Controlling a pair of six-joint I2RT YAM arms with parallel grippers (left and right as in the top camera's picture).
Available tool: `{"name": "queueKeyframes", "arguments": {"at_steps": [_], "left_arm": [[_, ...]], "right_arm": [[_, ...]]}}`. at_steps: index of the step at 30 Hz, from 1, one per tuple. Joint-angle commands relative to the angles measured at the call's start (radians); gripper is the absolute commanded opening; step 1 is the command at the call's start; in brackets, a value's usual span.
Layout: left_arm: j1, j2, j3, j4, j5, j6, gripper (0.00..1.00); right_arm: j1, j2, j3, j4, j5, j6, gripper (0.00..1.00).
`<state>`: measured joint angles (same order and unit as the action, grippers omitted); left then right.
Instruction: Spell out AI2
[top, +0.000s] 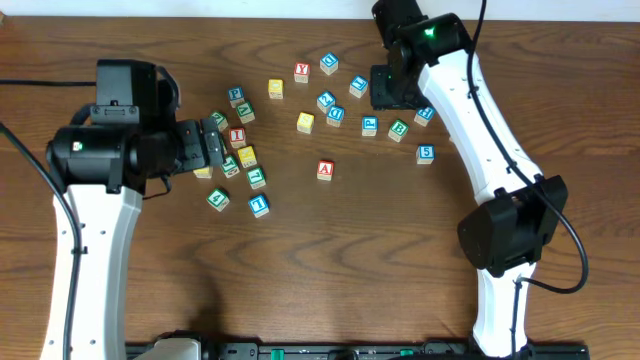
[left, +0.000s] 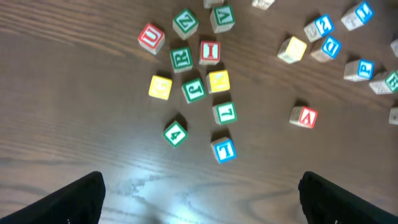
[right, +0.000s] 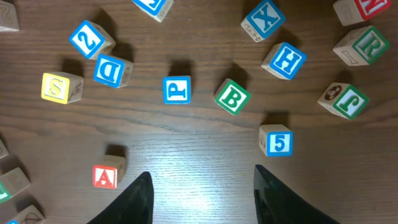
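Observation:
The red I block (top: 237, 136) is in the cluster near my left gripper and far from my right gripper. My left gripper should pick up the I block (left: 210, 52).
The red A block (top: 325, 169) lies alone near the table's middle; it also shows in the right wrist view (right: 104, 176) and the left wrist view (left: 304, 116). The red I block (top: 237, 136) sits in the left cluster, and shows in the left wrist view (left: 209, 52). The blue 2 block (top: 325, 100) sits in the right cluster next to a blue D, and shows in the right wrist view (right: 87, 38). My left gripper (top: 215, 143) (left: 200, 180) is open and empty, above the left cluster. My right gripper (top: 388, 88) (right: 201, 173) is open and empty, above the right cluster.
Several other letter and number blocks are scattered: green L (left: 224, 112), blue L (left: 223, 150), green 4 (left: 175, 133), blue P (right: 176, 89), green B (right: 232, 96), blue 5 (right: 277, 141), yellow S (right: 59, 87). Bare wood lies in front of the A block.

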<state>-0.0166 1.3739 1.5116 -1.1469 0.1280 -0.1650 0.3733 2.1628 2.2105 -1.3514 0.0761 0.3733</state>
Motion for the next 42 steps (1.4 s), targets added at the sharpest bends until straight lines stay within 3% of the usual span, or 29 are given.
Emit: {"name": "queueKeyframes", "arguments": {"at_steps": [1,15,21,25,27,33,42], "left_arm": [[0.004,0.022,0.026,0.008,-0.005,-0.037,0.98],[0.004,0.063,0.117,-0.002,-0.006,-0.06,0.99],[0.004,0.165,0.179,0.007,-0.006,-0.091,1.0],[-0.016,0.292,0.289,-0.024,-0.013,-0.093,0.95],[-0.034,0.367,0.344,-0.038,-0.045,-0.108,0.86],[-0.066,0.497,0.359,-0.045,-0.122,-0.155,0.77],[-0.074,0.645,0.359,-0.033,-0.12,-0.163,0.77]], "right_arm": [[-0.016,0.006,0.002,-0.007,-0.008,-0.032,0.46],[-0.019,0.006,0.002,-0.027,-0.008,-0.041,0.56],[-0.018,0.006,0.002,-0.024,-0.008,-0.041,0.59],[-0.018,0.006,0.002,-0.029,-0.008,-0.041,0.61],[-0.018,0.006,0.002,-0.03,-0.008,-0.041,0.61],[-0.018,0.006,0.002,-0.031,-0.008,-0.041,0.63],[-0.032,0.006,0.002,-0.008,0.003,-0.042,0.64]]}}
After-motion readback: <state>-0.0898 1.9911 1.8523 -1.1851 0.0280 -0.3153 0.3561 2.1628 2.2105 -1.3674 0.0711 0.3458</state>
